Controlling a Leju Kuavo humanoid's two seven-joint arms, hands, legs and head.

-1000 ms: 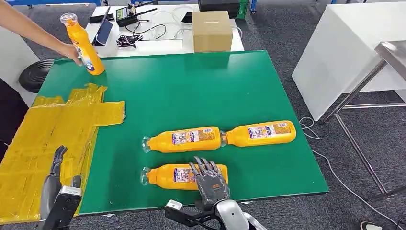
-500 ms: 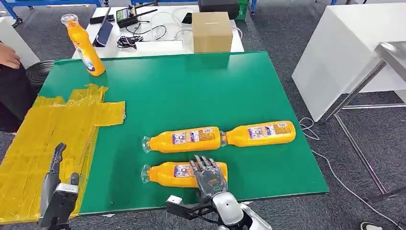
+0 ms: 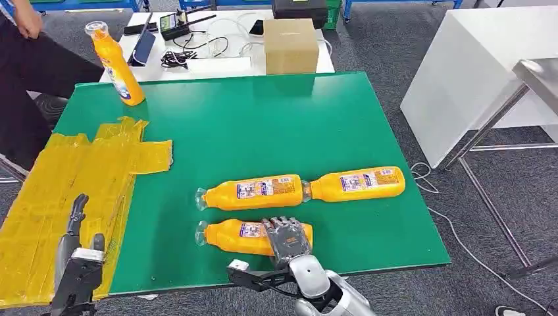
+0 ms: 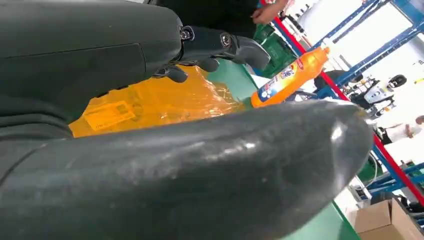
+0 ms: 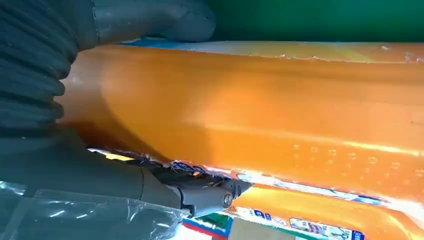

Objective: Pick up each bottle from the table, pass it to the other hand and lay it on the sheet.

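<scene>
The small printed label (image 3: pixel 253 230) is facing up. So I expect the bottle (image 3: pixel 227 236) to show a hidden blue front label when I flip it over.
Three orange bottles lie on the green table (image 3: pixel 263 125). My right hand (image 3: pixel 287 238) curls over the base end of the nearest bottle (image 3: pixel 230 237) and grips it where it lies; the right wrist view shows that bottle (image 5: pixel 280 115) between my thumb (image 5: pixel 150 20) and a finger. Two more bottles (image 3: pixel 250 191) (image 3: pixel 355 184) lie end to end just beyond. A further bottle (image 3: pixel 117 64) stands upright at the far left corner. My left hand (image 3: pixel 76 250) hovers open over the yellow sheet (image 3: pixel 66 178) at the near left, fingers stretched forward.
A person in dark clothes (image 3: pixel 33 52) stands at the far left. A cardboard box (image 3: pixel 291 43) and cables sit on a white table behind. A white bench (image 3: pixel 460 72) stands to the right. The left wrist view shows the sheet (image 4: pixel 150 102) and the upright bottle (image 4: pixel 287 82).
The person's arm has let go of the upright bottle and drawn back. My right hand's fingers have curled down over the nearest bottle. My left hand has barely moved.
</scene>
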